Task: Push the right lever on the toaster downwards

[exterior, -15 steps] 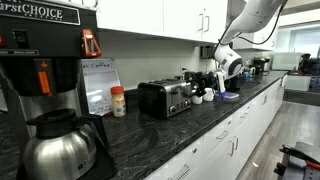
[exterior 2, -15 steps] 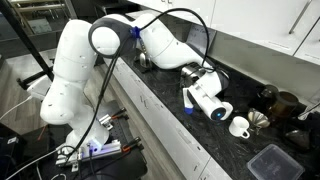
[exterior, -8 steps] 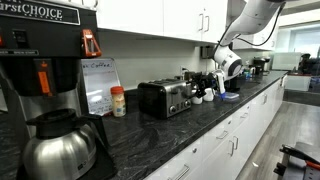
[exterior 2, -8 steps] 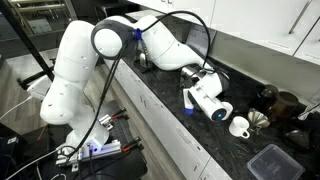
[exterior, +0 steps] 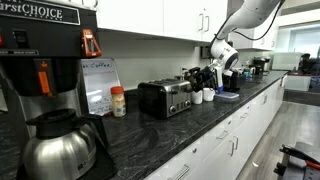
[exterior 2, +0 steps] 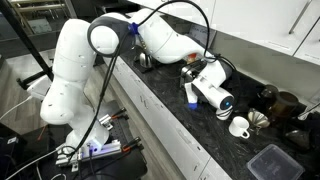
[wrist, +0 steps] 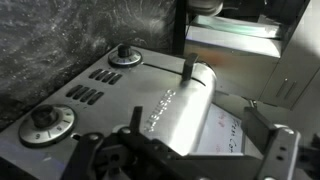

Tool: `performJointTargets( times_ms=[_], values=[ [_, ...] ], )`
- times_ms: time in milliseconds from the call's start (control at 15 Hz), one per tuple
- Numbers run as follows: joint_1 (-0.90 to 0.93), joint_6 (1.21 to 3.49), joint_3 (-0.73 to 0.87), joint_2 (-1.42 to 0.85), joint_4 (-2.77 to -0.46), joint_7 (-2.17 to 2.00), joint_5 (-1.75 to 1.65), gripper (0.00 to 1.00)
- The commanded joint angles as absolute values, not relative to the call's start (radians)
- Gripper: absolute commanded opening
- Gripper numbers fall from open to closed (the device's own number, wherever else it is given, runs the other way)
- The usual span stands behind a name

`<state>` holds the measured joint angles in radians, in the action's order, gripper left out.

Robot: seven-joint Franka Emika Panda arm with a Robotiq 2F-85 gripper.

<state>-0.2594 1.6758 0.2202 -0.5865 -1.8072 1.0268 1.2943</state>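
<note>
My gripper is hanging low and crooked at the end of the toaster, with the lever (wrist: 190, 66) beyond its fingers, so I should first rise and square up above the toaster (exterior: 163, 85).
The toaster (exterior: 165, 97) stands on the dark counter, black on top with a shiny silver face. In the wrist view its silver face (wrist: 150, 100) fills the middle, with two round knobs, dark slots and a dark lever (wrist: 187, 70) at its far end. My gripper (exterior: 203, 78) hangs just beside the toaster's end, a little above counter level, and points at it. In the wrist view my gripper (wrist: 185, 160) is open and empty, with its fingers (wrist: 280, 150) spread wide short of the face and apart from the lever. In an exterior view my arm (exterior 2: 170, 45) hides the toaster.
A tall black coffee machine (exterior: 40, 60) and a steel coffee pot (exterior: 60, 145) stand near the camera. A small bottle (exterior: 118, 101) and a sign (exterior: 98, 85) sit beside the toaster. White cups (exterior: 208, 95) and a dark tub (exterior 2: 268, 160) lie beyond my gripper.
My gripper has moved up and towards the toaster's end. The toaster and the other things have not moved.
</note>
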Motion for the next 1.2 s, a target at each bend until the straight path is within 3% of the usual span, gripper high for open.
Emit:
performJointTargets(
  times_ms=[0,1133],
  values=[
    [-0.263,1.632,0.202,-0.526,-1.794,0.997,1.212,1.0],
    [-0.223,1.654,0.16,-0.379,-1.717,0.98,0.813,1.0]
  ],
)
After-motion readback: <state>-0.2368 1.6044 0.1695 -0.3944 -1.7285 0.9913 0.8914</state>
